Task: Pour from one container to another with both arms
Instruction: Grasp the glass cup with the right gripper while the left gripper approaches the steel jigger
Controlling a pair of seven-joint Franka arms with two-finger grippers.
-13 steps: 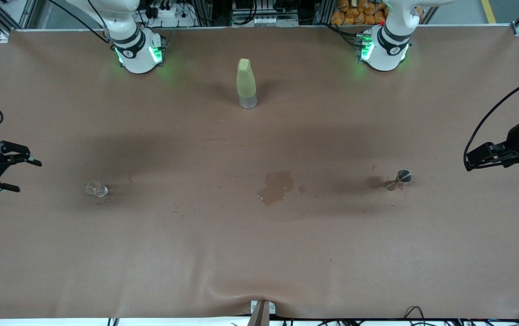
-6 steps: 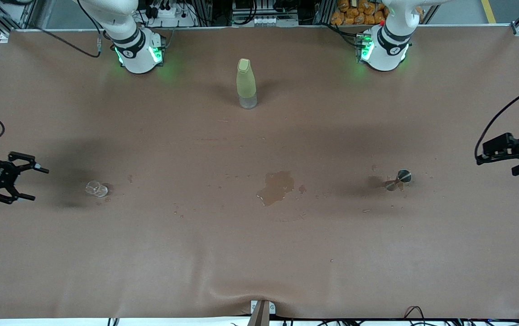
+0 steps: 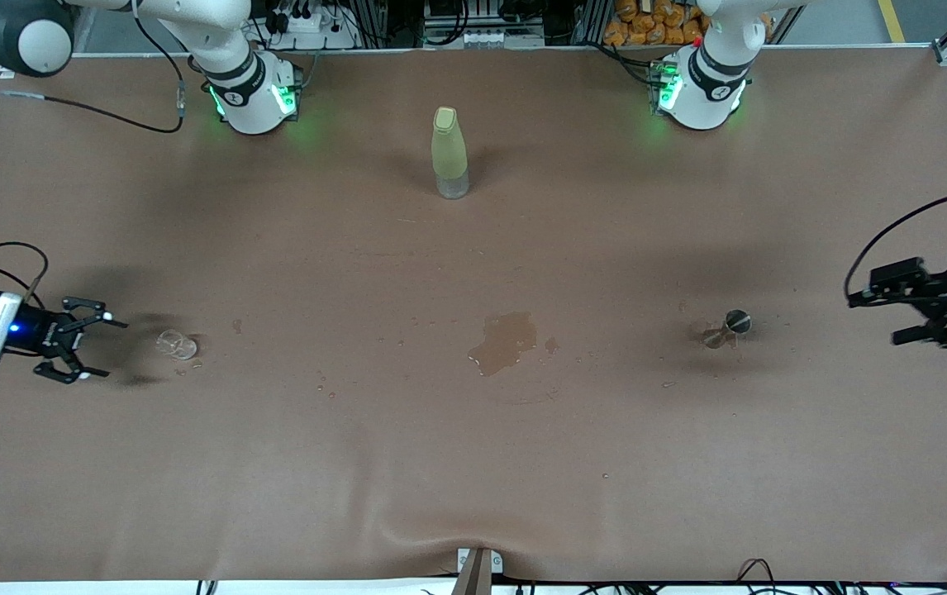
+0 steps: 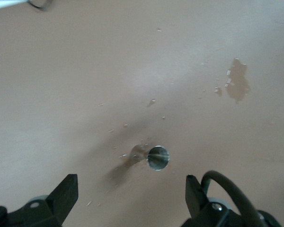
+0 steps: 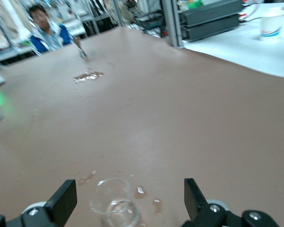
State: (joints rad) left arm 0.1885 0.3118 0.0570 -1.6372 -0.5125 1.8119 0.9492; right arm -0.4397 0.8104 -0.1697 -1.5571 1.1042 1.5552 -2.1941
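Observation:
Droplets [image 5: 140,192] are sitting in beads on the flat cloth next to the small clear glass [image 3: 177,344]. The glass should come free and leave wet spots behind when I lift it.
A small clear glass [image 3: 176,345] stands on the brown table toward the right arm's end. My right gripper [image 3: 106,348] is low beside it, open, with the glass [image 5: 116,204] showing between the spread fingers and untouched; right gripper [image 5: 128,187]. A small metal measuring cup [image 3: 731,325] stands toward the left arm's end. My left gripper [image 3: 874,318] hangs open off to its side, apart from it. In the left wrist view the metal cup [image 4: 157,157] lies ahead of the open left gripper [image 4: 131,189].
A tall yellow-green bottle [image 3: 449,153] stands upright mid-table near the arm bases. A puddle [image 3: 505,341] and scattered droplets wet the cloth between the glass and the metal cup. The cloth ripples at the table's front edge [image 3: 440,541].
The right gripper has dropped and moved in toward the glass. The left gripper has shifted slightly toward the metal cup and lower. Glass, cup and bottle have not moved.

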